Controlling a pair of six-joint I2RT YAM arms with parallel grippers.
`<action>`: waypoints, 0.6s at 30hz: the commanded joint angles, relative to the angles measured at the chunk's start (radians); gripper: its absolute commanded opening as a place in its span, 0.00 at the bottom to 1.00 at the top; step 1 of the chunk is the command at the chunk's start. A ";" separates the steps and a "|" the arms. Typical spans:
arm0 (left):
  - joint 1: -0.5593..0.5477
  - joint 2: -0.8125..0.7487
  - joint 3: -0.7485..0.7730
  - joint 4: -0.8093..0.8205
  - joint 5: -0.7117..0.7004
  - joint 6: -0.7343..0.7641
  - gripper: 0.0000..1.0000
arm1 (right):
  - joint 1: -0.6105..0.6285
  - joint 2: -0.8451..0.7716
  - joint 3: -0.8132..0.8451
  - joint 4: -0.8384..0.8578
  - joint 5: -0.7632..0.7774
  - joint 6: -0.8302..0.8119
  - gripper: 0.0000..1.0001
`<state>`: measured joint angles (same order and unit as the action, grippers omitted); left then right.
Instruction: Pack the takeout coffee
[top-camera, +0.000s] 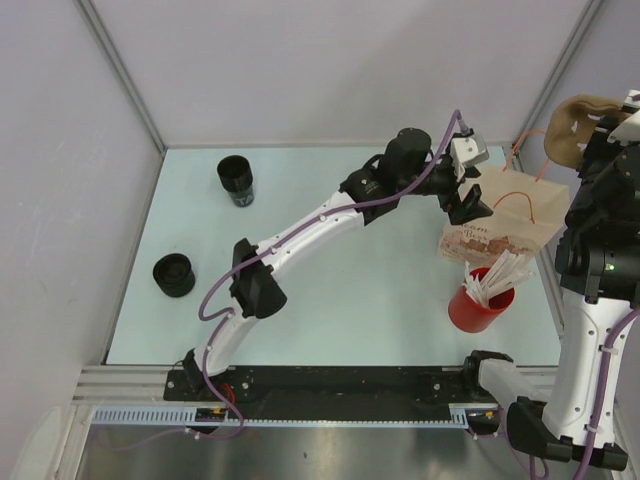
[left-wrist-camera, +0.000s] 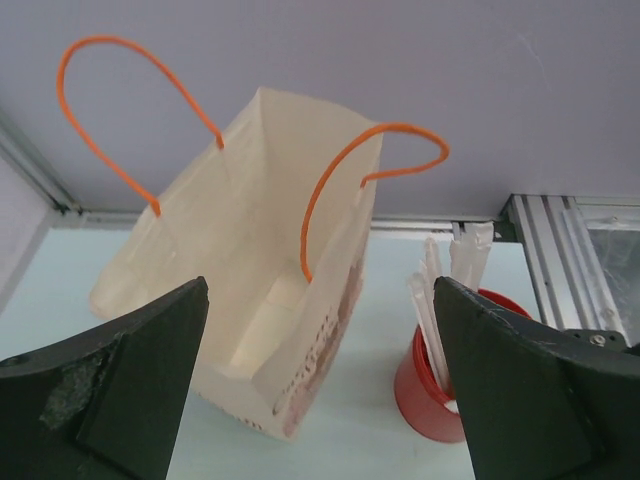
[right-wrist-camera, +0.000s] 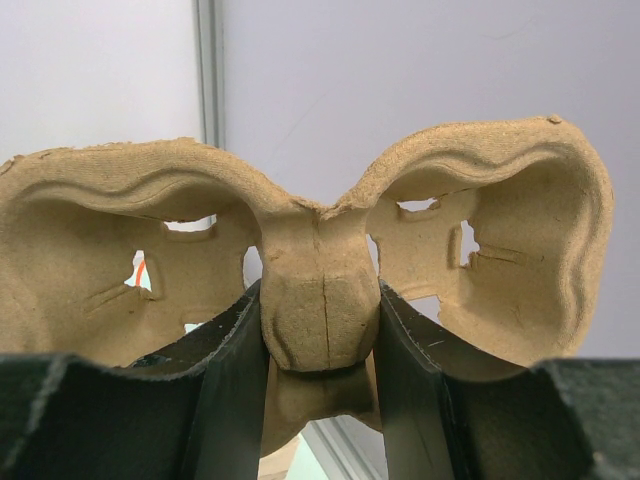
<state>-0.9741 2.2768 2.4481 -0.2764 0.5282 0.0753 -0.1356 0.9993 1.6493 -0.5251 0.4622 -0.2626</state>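
The orange handle nearer the red cup (left-wrist-camera: 340, 156) is upright and in line with my left gripper's open fingers, so my left gripper should go on moving forward before it closes on the handle's leg (left-wrist-camera: 304, 240).
A tan paper bag (top-camera: 505, 218) with orange handles stands open at the right of the table. In the left wrist view the paper bag (left-wrist-camera: 250, 290) is empty inside. My left gripper (top-camera: 468, 205) hovers just left of the bag's mouth; the left gripper (left-wrist-camera: 320, 400) is open and holds nothing. High above the bag's right side, my right gripper (top-camera: 603, 135) is shut on a brown pulp cup carrier (top-camera: 573, 122). Its jaws pinch the carrier's (right-wrist-camera: 320, 300) centre post, right gripper (right-wrist-camera: 320, 345). Two black coffee cups stand at the left, one (top-camera: 236, 180) at the back and one (top-camera: 173, 274) nearer.
A red cup (top-camera: 478, 305) full of white wrapped straws stands just in front of the bag, close to the table's right edge; the red cup (left-wrist-camera: 430, 385) shows beside the bag in the left wrist view. Grey walls close in the back and both sides.
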 joint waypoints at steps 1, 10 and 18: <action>-0.021 0.059 0.058 0.155 0.009 0.087 0.99 | -0.018 -0.005 0.026 0.028 -0.013 0.014 0.42; -0.028 0.148 0.100 0.278 -0.019 0.112 1.00 | -0.038 0.005 0.030 0.008 -0.046 0.034 0.42; -0.041 0.202 0.114 0.387 -0.080 0.130 0.91 | -0.045 0.004 0.004 -0.004 -0.080 0.051 0.42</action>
<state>-0.9993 2.4699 2.4992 -0.0055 0.4717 0.1661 -0.1745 1.0088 1.6497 -0.5465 0.4026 -0.2356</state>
